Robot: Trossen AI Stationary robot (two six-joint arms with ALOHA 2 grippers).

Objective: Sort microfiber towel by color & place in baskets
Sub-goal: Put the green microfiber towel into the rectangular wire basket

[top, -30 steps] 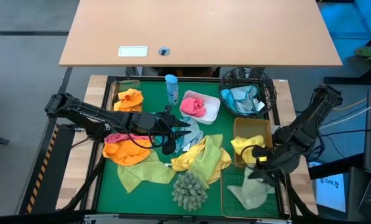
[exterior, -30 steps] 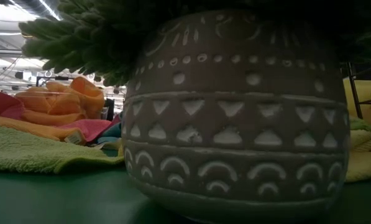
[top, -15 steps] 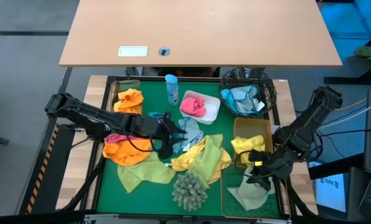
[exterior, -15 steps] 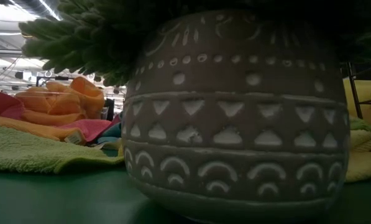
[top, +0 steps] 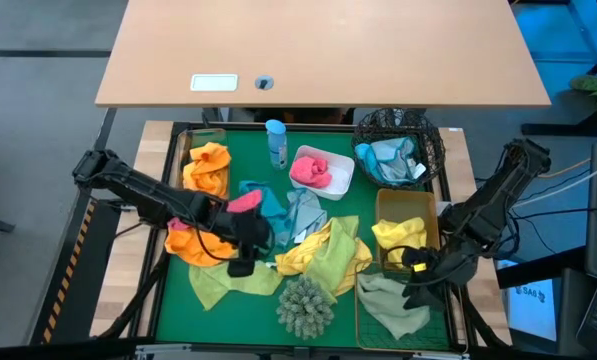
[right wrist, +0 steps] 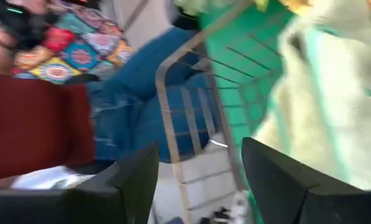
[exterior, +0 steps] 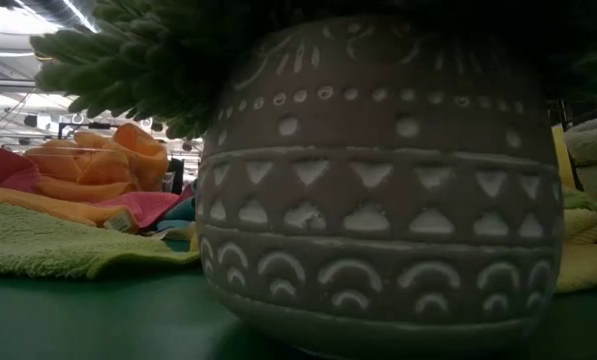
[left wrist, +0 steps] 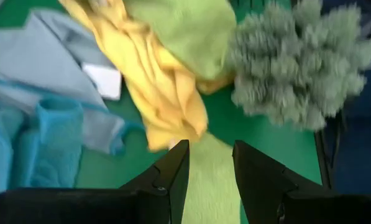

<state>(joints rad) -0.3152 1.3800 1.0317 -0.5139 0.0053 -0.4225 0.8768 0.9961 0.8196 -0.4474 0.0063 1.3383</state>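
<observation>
The pale green towel (top: 220, 284) touches only the tip of the yellow towel (top: 282, 265), so I expect it to come away and leave the yellow towel behind when I lift.
Loose microfiber towels lie in a heap mid-table: orange (top: 193, 243), pink (top: 245, 203), teal (top: 270, 203), grey (top: 305, 210), yellow (top: 313, 250) and pale green (top: 228, 283). My left gripper (top: 240, 264) points toward the near edge over that pale green towel (left wrist: 211, 186), open with nothing between its fingers. My right gripper (top: 418, 287) stands open over the near gold basket (top: 363, 325). Another pale green towel (top: 390, 303) lies in that basket beside the gripper's fingers (right wrist: 322, 112).
Far gold basket (top: 382, 200) holds a yellow towel, black mesh basket (top: 433, 135) teal and grey ones, white tub (top: 344, 180) a pink one, clear tub (top: 193, 135) an orange one. A blue bottle (top: 275, 141) stands at the back. The shaggy clump's pot (exterior: 378, 190) fills the low view.
My right gripper has opened and let go of the pale green towel, which has dropped and spread out in the near gold basket. My left gripper has swung from pointing right to pointing at the near edge and drawn back left, uncovering the pink and teal towels.
</observation>
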